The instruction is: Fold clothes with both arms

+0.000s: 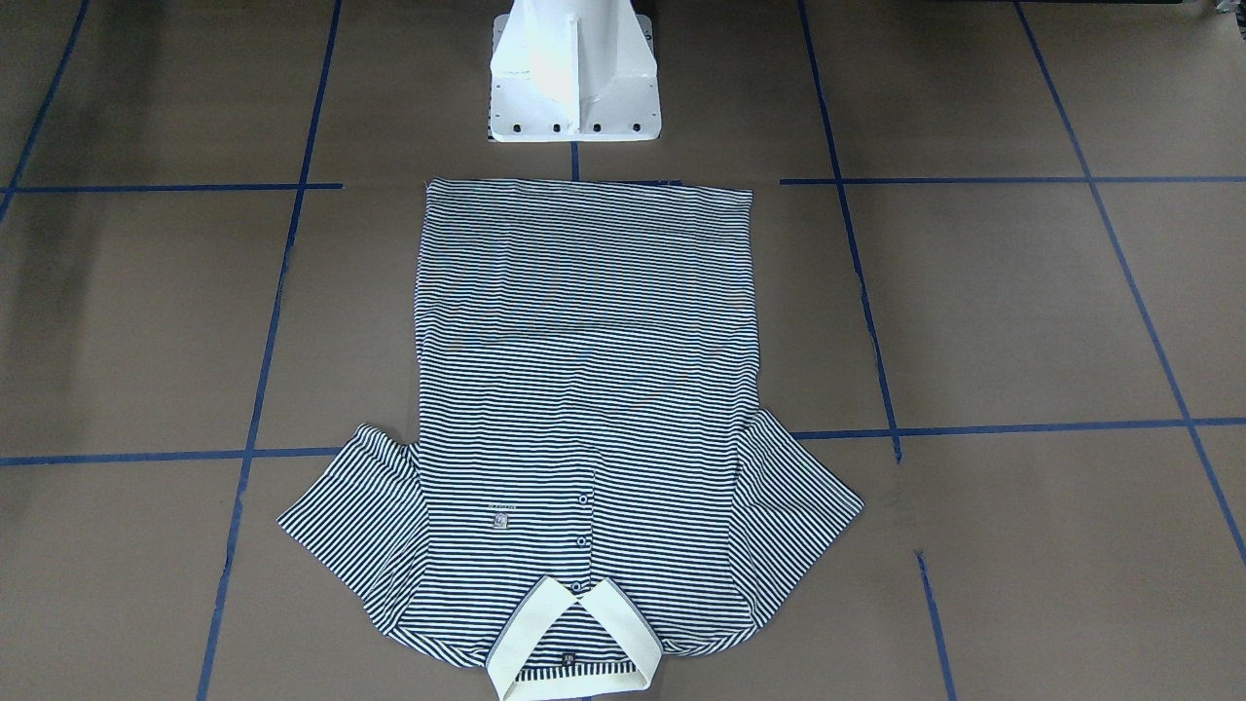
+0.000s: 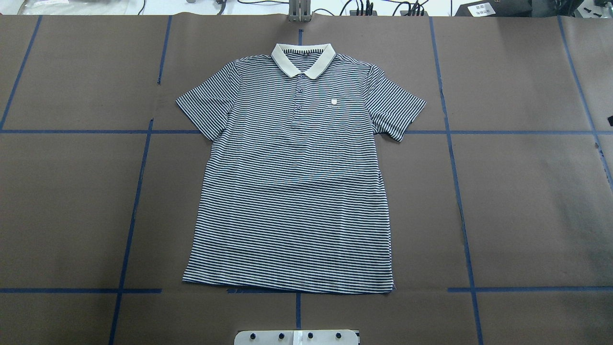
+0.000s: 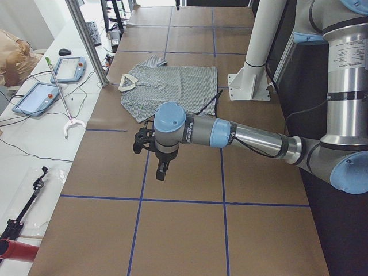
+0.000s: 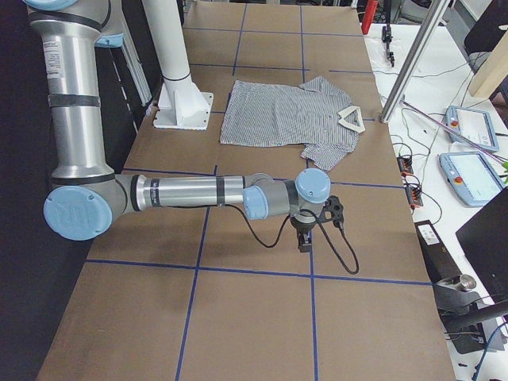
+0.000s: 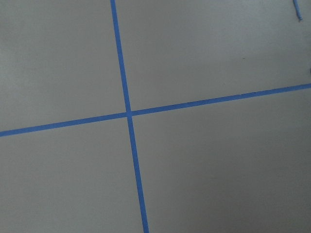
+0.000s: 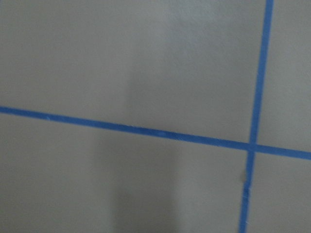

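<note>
The sleeve cuff facing the robot's right gripper lies flat beyond clear table, so that gripper should go on moving toward the cuff's outer corner until its fingers pinch it.
The striped polo shirt (image 2: 292,191) lies flat and spread out, front up, in the middle of the brown table, with its cream collar (image 2: 302,58) at the far side from the robot. It also shows in the front view (image 1: 584,389) and both side views (image 3: 172,86) (image 4: 278,115). The left gripper (image 3: 163,169) hangs over bare table well away from the shirt, toward the table's left end. The right gripper (image 4: 303,240) hangs over bare table near the right end. I cannot tell whether either is open or shut. Both wrist views show only table and blue tape.
The white pedestal base (image 1: 574,73) stands just behind the shirt's hem. Blue tape lines (image 2: 139,191) grid the table. A metal post (image 3: 89,40) and a white bench with tablets (image 3: 34,95) and tools run along the long table edge on the shirt's collar side.
</note>
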You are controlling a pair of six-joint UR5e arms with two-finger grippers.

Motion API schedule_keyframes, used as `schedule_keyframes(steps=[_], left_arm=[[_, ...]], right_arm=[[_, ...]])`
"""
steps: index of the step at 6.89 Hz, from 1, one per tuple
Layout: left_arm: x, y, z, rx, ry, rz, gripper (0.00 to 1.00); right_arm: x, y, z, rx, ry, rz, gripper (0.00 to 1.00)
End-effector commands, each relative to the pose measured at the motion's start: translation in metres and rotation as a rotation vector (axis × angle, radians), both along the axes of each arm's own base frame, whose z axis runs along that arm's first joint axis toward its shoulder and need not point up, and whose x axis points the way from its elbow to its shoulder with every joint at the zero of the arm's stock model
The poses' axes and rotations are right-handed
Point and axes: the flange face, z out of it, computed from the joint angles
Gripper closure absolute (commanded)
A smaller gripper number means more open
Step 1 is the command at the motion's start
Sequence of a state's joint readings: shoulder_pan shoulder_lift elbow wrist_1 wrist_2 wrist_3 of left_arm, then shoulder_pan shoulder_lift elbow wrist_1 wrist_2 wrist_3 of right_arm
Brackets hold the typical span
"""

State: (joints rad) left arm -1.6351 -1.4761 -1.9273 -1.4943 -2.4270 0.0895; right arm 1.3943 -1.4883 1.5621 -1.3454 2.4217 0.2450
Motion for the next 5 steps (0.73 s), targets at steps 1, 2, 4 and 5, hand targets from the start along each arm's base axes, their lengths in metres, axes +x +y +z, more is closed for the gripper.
schedule_keyframes(steps=[1, 2, 4, 5], left_arm=[[0.000, -0.003, -0.002, 0.016, -0.001, -0.002, 0.00], [0.000, -0.002, -0.002, 0.037, -0.002, 0.000, 0.00], [0.001, -0.003, -0.003, 0.057, -0.001, 0.001, 0.00], [0.001, -0.005, -0.002, 0.074, -0.002, 0.003, 0.00]], right_arm=[[-0.082, -0.065, -0.071, -0.109, -0.081, 0.164, 0.00], [-0.126, -0.092, -0.096, -0.119, -0.074, 0.179, 0.00], [-0.208, -0.113, -0.142, -0.172, -0.036, 0.290, 0.00], [-0.247, -0.114, -0.153, -0.200, -0.054, 0.329, 0.00]])
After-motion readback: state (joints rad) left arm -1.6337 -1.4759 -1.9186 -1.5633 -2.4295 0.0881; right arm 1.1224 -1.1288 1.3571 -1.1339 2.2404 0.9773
